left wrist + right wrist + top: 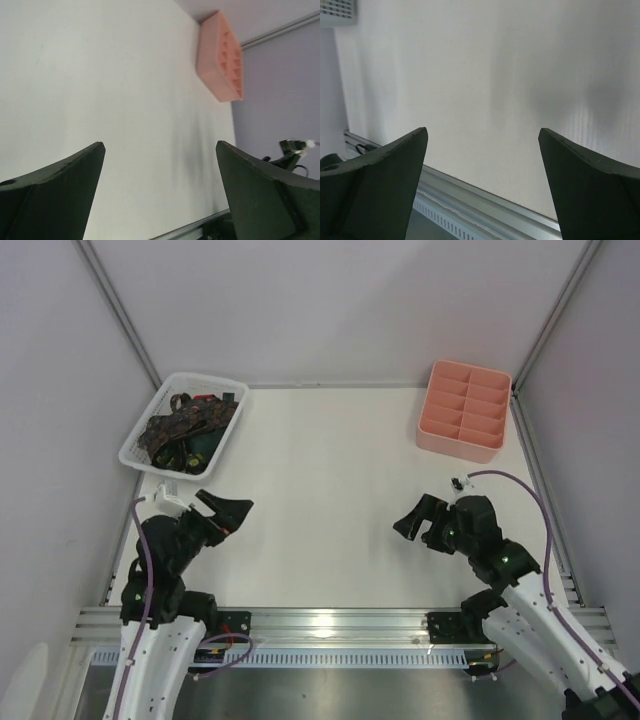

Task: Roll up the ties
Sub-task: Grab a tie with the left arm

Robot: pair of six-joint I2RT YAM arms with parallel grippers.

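Note:
The brown patterned ties [195, 419] are lying uncovered above the dark green ones. My left gripper should stay open and keep going toward the white basket [180, 402] until it closes on one.
The ties [183, 427] lie bunched in a white lattice basket [232, 425] at the back left of the table; brown patterned ones lie on top of dark green ones. My left gripper [233, 510] is open and empty, high over the near left of the table, in front of the basket. My right gripper [417, 522] is open and empty over the near right. In the left wrist view the left gripper [160, 147] frames bare table. In the right wrist view the right gripper [482, 132] frames bare table and the front rail. No tie shows in either wrist view.
A pink compartment tray [464, 410] stands at the back right, also in the left wrist view [221, 57]. Grey walls enclose the table on three sides. A metal rail [340, 625] runs along the near edge. The basket's corner [337, 11] shows in the right wrist view.

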